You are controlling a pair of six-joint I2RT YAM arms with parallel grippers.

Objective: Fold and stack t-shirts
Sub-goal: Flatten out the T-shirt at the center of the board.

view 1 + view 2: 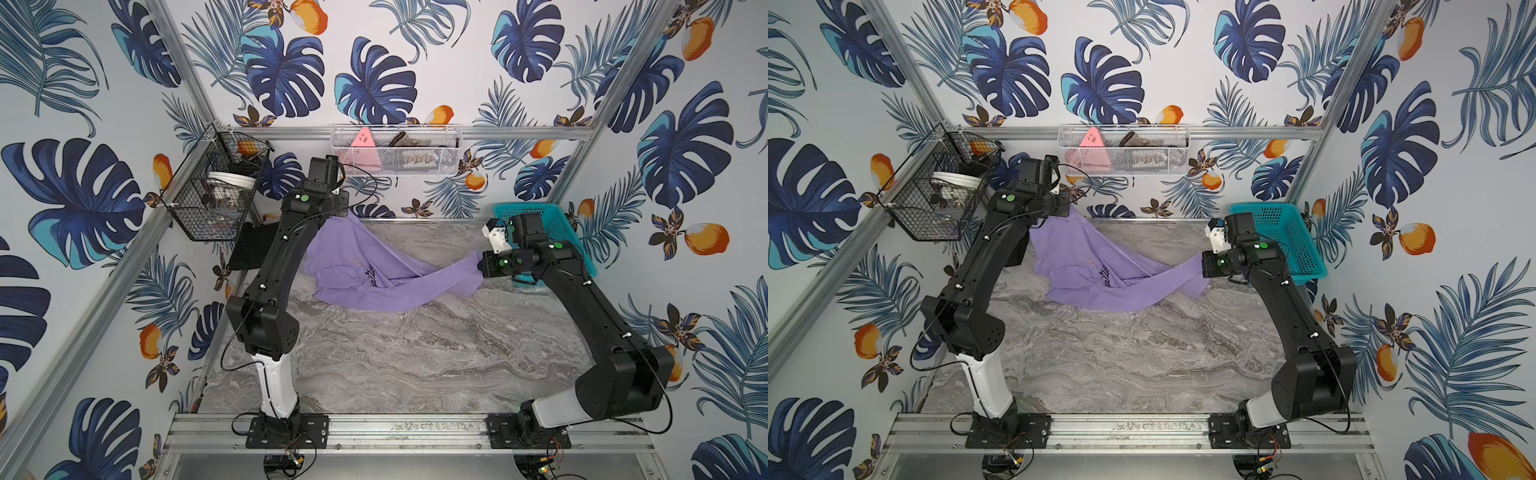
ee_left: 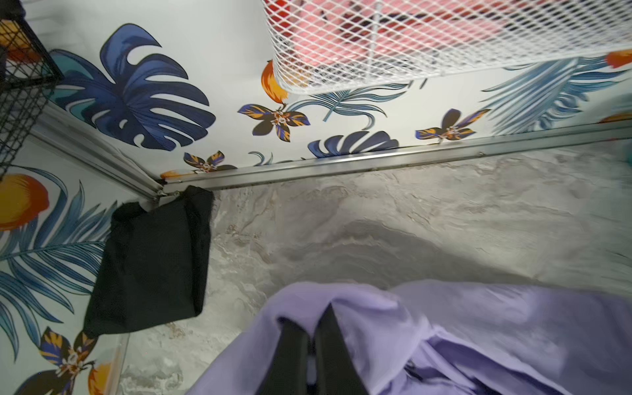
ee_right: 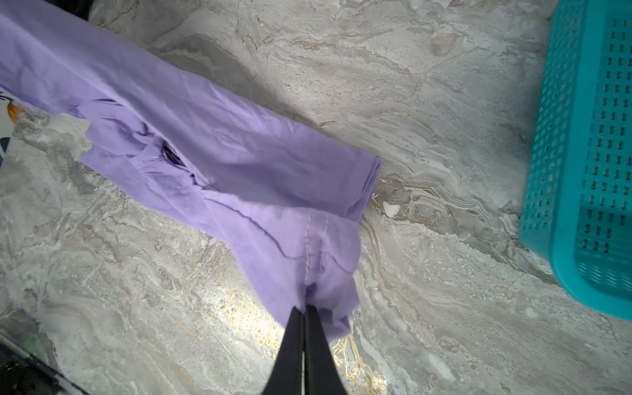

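Note:
The lavender shirt's bunched edge [image 2: 358, 299] hangs over open marble [image 2: 289, 240], clear of the black shirt, so the robot's left gripper should keep lowering it until it rests there.
A lavender shirt [image 1: 374, 270] [image 1: 1096, 270] with black cursive lettering hangs stretched and twisted between my two grippers above the back of the marble table, its middle sagging onto the surface. My left gripper [image 2: 313, 321] is shut on one bunched edge [image 2: 359, 307] near the back wall. Most of the left gripper [image 1: 348, 212] is hidden under its wrist in both top views. My right gripper [image 3: 304, 309] [image 1: 482, 262] is shut on a hemmed corner [image 3: 318, 246] of the lavender shirt beside the teal basket. A plain black folded shirt [image 2: 154, 260] [image 1: 249, 245] lies in the back-left corner.
A teal plastic basket [image 1: 552, 232] [image 3: 588, 171] stands at the back right. On the left wall hangs a black wire basket [image 1: 216, 195]. A white mesh basket [image 1: 395, 156] [image 2: 410, 51] on the back wall holds a pink triangular item [image 1: 360, 141]. The marble tabletop [image 1: 415, 353] spreads toward the front.

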